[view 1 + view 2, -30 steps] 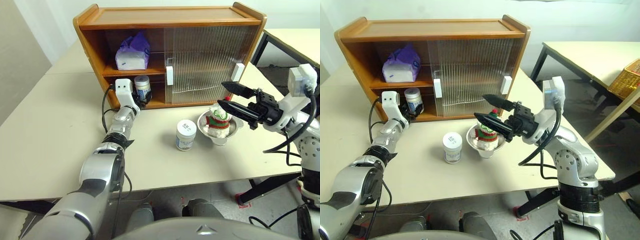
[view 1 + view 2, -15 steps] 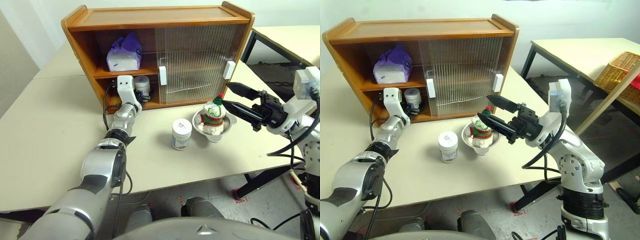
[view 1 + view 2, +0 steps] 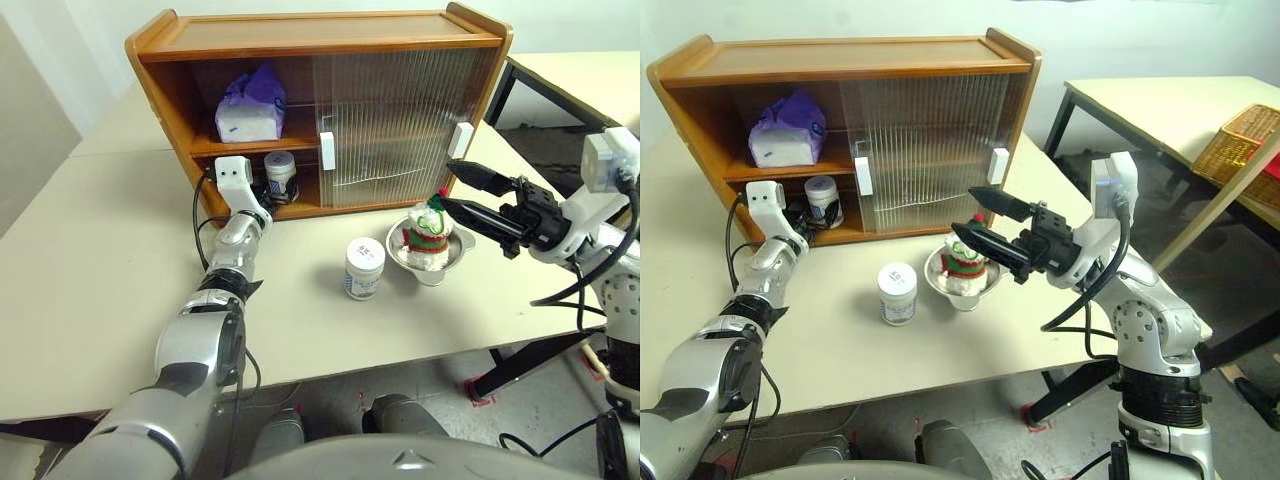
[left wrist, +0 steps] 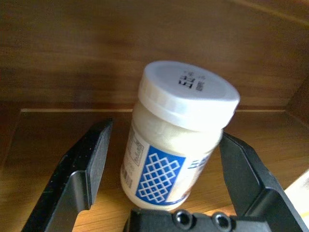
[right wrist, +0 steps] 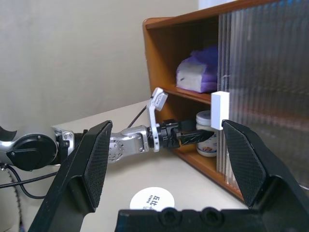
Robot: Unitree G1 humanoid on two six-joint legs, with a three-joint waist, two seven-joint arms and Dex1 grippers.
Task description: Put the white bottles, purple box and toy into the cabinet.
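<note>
My left gripper should push the shelved white bottle (image 3: 281, 174) toward the sliding door (image 3: 329, 186) with its fingers. That bottle stands in the middle of the shelf, where the other bottle needs room.
The cabinet (image 3: 320, 40) stands at the back of the table, its left bays open. On its upper shelf lies the purple box (image 3: 250, 105). One white bottle (image 4: 181, 135) stands on the lower shelf between the spread fingers of my left gripper (image 3: 264, 190), open, with a gap on each side. The other white bottle (image 3: 364, 268) stands on the table in front. To its right the toy (image 3: 430, 232) sits in a steel bowl (image 3: 450, 262). My right gripper (image 3: 445, 183) hovers open just right of the toy, pointing left, holding nothing.
Ribbed sliding doors (image 3: 400, 110) with white handles (image 3: 326, 150) cover the cabinet's middle and right. A second table (image 3: 1160, 100) stands at the right with a wicker basket (image 3: 1240, 150) on it. Bare tabletop (image 3: 100, 260) lies to the left and front.
The left gripper's fingers have spread and let go of the white bottle on the lower shelf, and the hand has drawn slightly away. The right arm has not moved; the camera shifted.
</note>
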